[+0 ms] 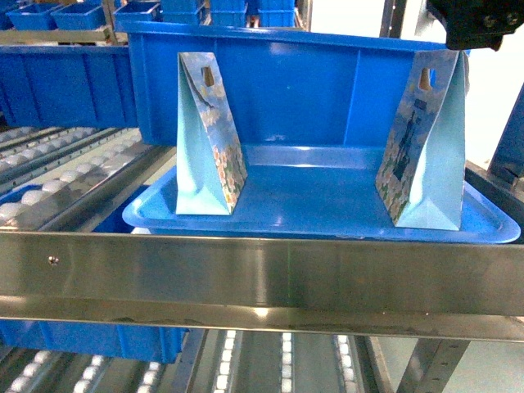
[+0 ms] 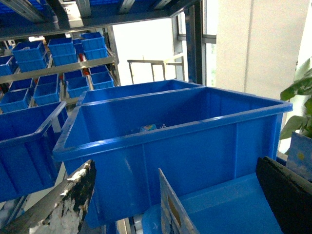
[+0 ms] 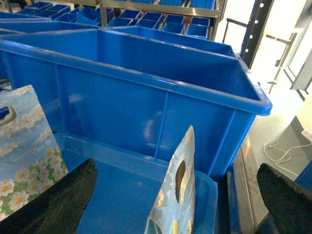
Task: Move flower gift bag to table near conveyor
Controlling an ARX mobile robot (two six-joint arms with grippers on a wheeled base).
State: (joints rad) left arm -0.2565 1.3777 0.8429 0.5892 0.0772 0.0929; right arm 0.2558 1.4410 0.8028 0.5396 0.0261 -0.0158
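Note:
The second flower gift bag is held in an upright wedge by straight creased edges, so it will keep that shape when the robot carries it by its top.
Two gift bags stand upright on a blue tray on the conveyor. The left bag is pale blue with white flowers and also shows in the right wrist view. The right bag has a darker blue print. My right gripper hangs open just above the right bag, whose handle edge stands between the spread fingers, touching neither. My left gripper is open too, with a bag's top edge between its fingers, untouched. The table is out of view.
A big blue bin stands right behind the tray. A steel rail crosses in front of it. More blue bins fill the shelves behind. A lower roller lane runs beneath. A floor cable lies to the right.

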